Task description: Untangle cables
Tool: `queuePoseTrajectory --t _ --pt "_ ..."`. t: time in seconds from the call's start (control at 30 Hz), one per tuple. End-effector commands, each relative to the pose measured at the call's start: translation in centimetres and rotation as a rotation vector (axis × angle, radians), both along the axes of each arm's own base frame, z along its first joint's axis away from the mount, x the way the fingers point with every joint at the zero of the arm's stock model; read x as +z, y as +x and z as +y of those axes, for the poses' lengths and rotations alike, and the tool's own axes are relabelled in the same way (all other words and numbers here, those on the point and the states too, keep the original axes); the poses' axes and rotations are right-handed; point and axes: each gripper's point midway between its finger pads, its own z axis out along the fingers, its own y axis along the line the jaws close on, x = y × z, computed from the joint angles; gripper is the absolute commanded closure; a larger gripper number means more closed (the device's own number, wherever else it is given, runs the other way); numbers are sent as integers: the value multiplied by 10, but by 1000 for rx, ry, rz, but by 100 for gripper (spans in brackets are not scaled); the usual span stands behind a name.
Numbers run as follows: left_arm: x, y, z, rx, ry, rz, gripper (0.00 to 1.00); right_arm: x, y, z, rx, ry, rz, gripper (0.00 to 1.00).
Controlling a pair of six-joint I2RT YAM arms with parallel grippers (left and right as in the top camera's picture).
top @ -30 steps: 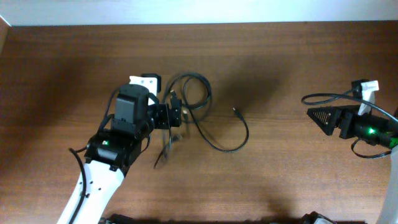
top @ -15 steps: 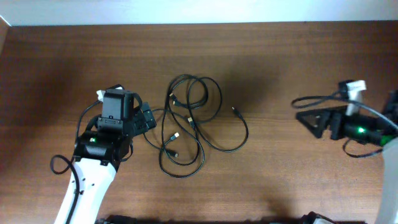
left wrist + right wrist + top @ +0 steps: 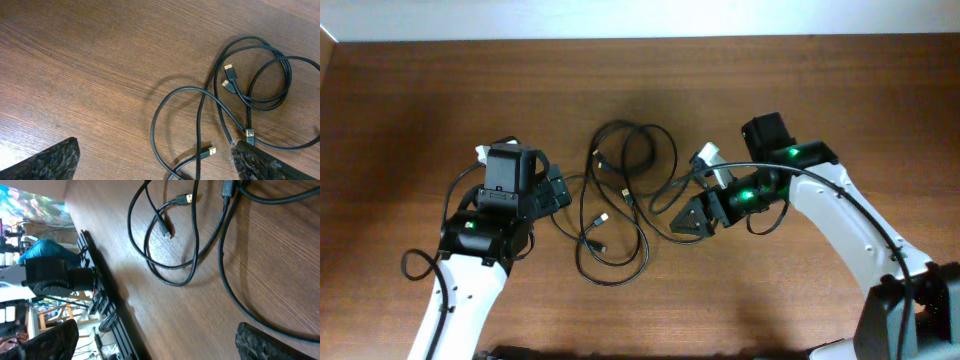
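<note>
The gold-tipped plugs point(image 3: 230, 78) and loose loops will get dragged along when I pull with my right gripper, because the black cables' loops cross over one another point(image 3: 204, 91).
Several thin black cables point(image 3: 623, 193) lie in a loose tangle of loops at the table's middle, small metal-tipped plugs showing. My left gripper point(image 3: 558, 190) is open and empty just left of the tangle. In the left wrist view, loops and gold-tipped plugs point(image 3: 200, 115) lie between and beyond its fingers point(image 3: 155, 165). My right gripper point(image 3: 687, 221) is open and empty, low over the tangle's right loop. In the right wrist view, cable loops point(image 3: 196, 230) lie ahead of its fingers point(image 3: 160, 342).
The brown wooden table point(image 3: 800, 300) runs to a pale wall at the back. The left arm's own thick wire point(image 3: 418, 265) loops near its base. In the right wrist view the table's front edge with a black rail point(image 3: 107, 315) shows.
My right arm has swung from the far right in to the tangle's right side. My left gripper drew back left off the cables within the last second and is now still.
</note>
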Motion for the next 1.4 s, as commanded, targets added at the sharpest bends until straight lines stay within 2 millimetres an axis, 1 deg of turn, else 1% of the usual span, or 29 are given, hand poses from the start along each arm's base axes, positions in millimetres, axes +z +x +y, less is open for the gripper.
queuePoseTrajectory --t 0.0,0.03,0.07,0.1,0.13,0.2,0.23,0.37,0.4,0.5,0.57,0.6,0.63,0.67,0.73,0.77,0.87,0.9,0.93,1.0,1.03,1.1,1.13,1.2,1.23,1.27,1.3,1.33,1.37 --pt "3 3 3 23 1 -10 1 -16 -5 11 3 -61 39 1" --pt "3 3 3 23 1 -10 1 -17 -11 21 37 -59 30 1" --pt "3 3 3 23 1 -10 1 -24 -15 26 57 -105 19 1" --pt "3 3 3 23 1 -10 1 -34 -12 25 27 -179 16 1" --pt "3 3 3 23 1 -10 1 -44 -6 29 -18 -244 6 1" --pt "3 3 3 23 1 -10 1 -46 -1 42 3 -224 -40 1" --pt "3 3 3 23 1 -10 1 -49 1 45 8 -221 -47 1" --pt "3 3 3 23 1 -10 1 -80 5 50 -38 -251 52 1" --pt "3 3 3 23 1 -10 1 -88 -2 57 -33 -254 96 1" --pt "3 3 3 23 1 -10 1 -97 -8 82 28 -251 26 1" --pt "3 3 3 23 1 -10 1 -95 -6 96 51 -229 -35 1" --pt "3 3 3 23 1 -10 1 -97 -5 96 49 -247 -51 2" --pt "3 3 3 23 1 -10 1 -98 -5 96 49 -249 -53 9" --pt "3 3 3 23 1 -10 1 -98 -5 96 49 -250 -53 15" --pt "3 3 3 23 1 -10 1 -105 -2 99 49 -246 -56 16" --pt "3 3 3 23 1 -10 1 -112 -2 99 50 -253 -46 23" --pt "3 3 3 23 1 -10 1 -125 2 97 43 -281 -51 25" --pt "3 3 3 23 1 -10 1 -128 2 97 43 -282 -49 44" --pt "3 3 3 23 1 -10 1 -130 3 97 43 -282 -48 60" --pt "3 3 3 23 1 -10 1 -129 5 99 41 -274 -60 83" --pt "3 3 3 23 1 -10 1 -129 7 100 39 -269 -67 96" --pt "3 3 3 23 1 -10 1 -128 6 99 8 -272 -28 96" --pt "3 3 3 23 1 -10 1 -121 6 94 -10 -262 15 96" --pt "3 3 3 23 1 -10 1 -79 19 73 -72 -258 52 96" --pt "3 3 3 23 1 -10 1 -43 28 65 -102 -238 32 96" --pt "3 3 3 23 1 -10 1 -4 33 63 -110 -209 -21 96" --pt "3 3 3 23 1 -10 1 46 39 63 -110 -162 -120 96" --pt "3 3 3 23 1 -10 1 105 43 64 -122 -98 -238 96" --pt "3 3 3 23 1 -10 1 155 47 60 -156 -59 -360 96"
